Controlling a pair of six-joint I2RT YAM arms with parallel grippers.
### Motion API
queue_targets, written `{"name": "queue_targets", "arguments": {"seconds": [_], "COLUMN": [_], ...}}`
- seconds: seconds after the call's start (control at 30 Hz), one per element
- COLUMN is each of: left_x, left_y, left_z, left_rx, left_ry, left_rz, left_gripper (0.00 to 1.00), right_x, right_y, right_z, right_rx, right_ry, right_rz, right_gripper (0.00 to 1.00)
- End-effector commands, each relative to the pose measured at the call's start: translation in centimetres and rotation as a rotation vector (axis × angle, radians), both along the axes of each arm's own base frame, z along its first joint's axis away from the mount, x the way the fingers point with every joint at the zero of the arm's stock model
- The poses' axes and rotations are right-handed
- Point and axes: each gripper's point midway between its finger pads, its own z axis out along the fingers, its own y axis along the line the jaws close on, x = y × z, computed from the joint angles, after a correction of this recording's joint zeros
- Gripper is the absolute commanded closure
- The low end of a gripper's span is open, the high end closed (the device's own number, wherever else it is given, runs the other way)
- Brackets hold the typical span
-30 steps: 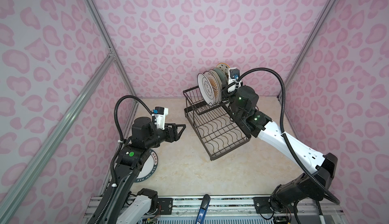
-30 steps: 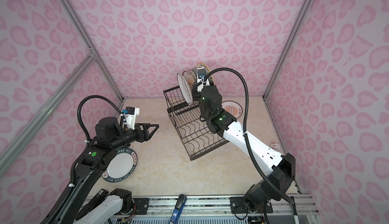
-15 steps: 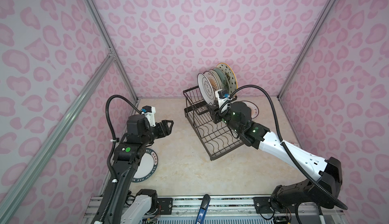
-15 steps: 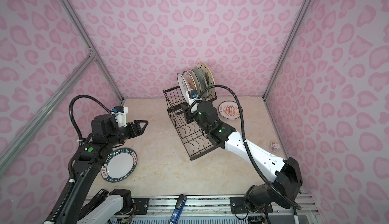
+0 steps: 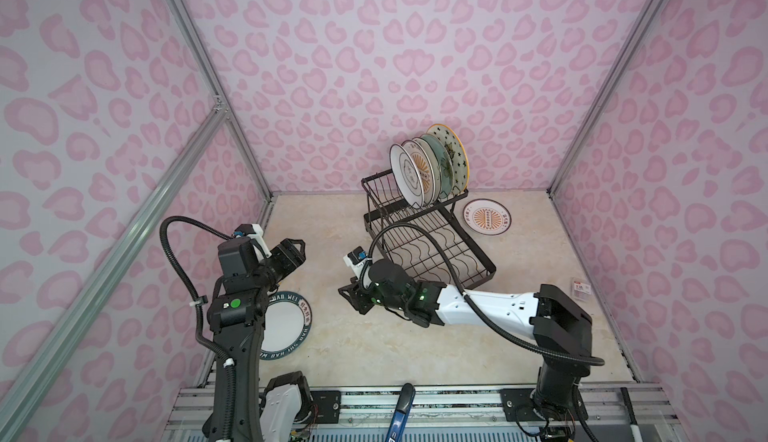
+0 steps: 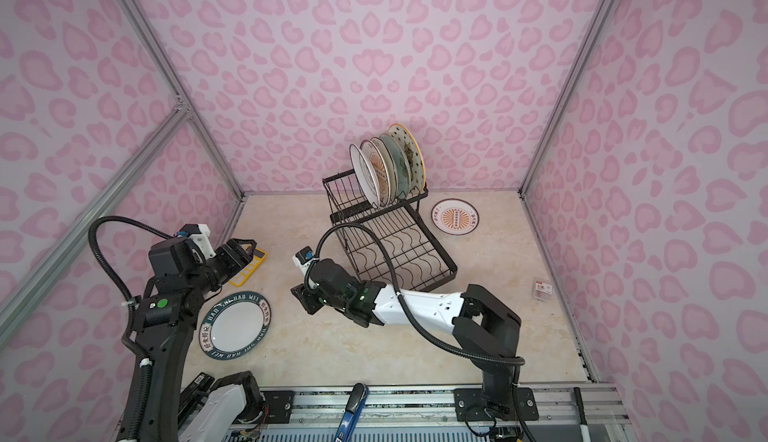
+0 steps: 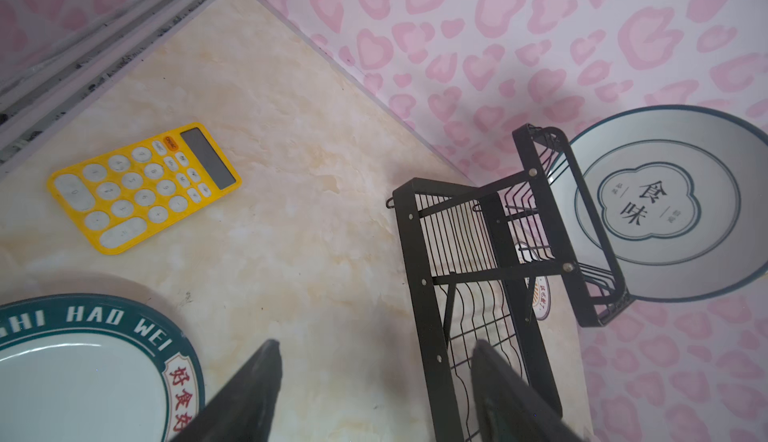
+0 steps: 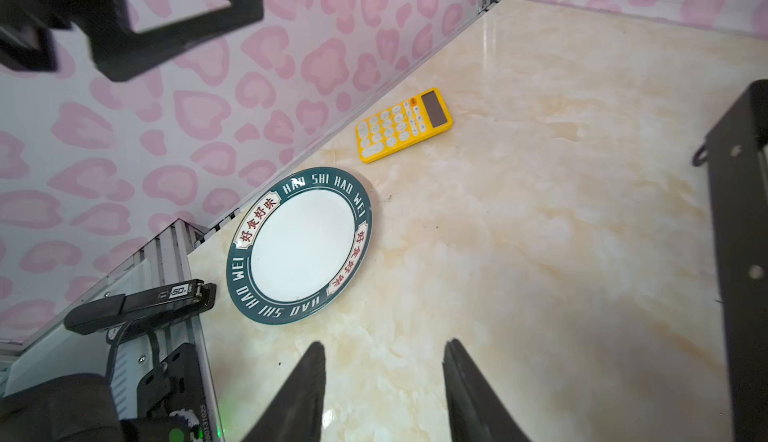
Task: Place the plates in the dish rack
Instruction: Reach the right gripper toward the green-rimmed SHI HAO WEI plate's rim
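I should keep moving to the plate's rack-side rim [image 6: 268, 315] until my right gripper's fingers straddle it, as the space [image 6: 283, 313] between the lettered plate and those fingers is clear.
The black wire dish rack [image 5: 493, 268] stands at the back middle of the table, seen in both top views. Several plates [image 5: 428, 170] stand upright in its raised basket; the white black-ringed one [image 7: 665, 211] is in front. An orange sunburst plate [image 5: 487, 216] lies flat right of the rack. The dark-green-rimmed lettered plate [image 6: 235, 323] lies flat at the front left. My left gripper [image 5: 297, 248] hangs open and empty above the table, beyond that plate. My right gripper [image 5: 347, 294] is open and empty, low in front of the rack, pointing toward the lettered plate [image 8: 299, 244].
A yellow calculator [image 6: 251, 267] lies by the left wall, under my left gripper. A small packet [image 5: 579, 286] sits near the right wall. A blue-handled tool [image 5: 401, 411] rests on the front rail. The left arm's base [image 8: 141, 302] stands beside the lettered plate.
My right arm has pulled away from the plates on the rack, down and left to the table in front of it. My left gripper has drawn back to the left.
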Motion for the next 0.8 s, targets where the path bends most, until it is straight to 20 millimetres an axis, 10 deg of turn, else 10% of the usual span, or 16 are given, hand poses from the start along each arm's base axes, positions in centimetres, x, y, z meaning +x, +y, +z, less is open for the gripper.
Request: {"name": "queue_targets", "arguments": {"seconds": [0.0,0.27,0.77], "left_x": [-0.4,-1.1,-1.5], "left_y": [0.6,1.0,0.4], "left_z": [0.4,2.2,2.5], "left_rx": [0.022,0.021,0.009], "left_ry": [0.002,-0.044,-0.061], "left_rz": [0.024,0.047,0.024], "left_gripper": [0.26,0.26,0.25], "right_x": [-1.6,-2.3,-1.4], "right_y": [2.4,6.9,10.2], "right_z": [-3.4,-9.3,-14.4], "right_rx": [-0.064,-0.132,-0.228], "right_ry": [0.047,0.108,0.166], "right_rz": [0.064,0.112,0.122], "right_gripper": [0.53,0.54,0.55]}}
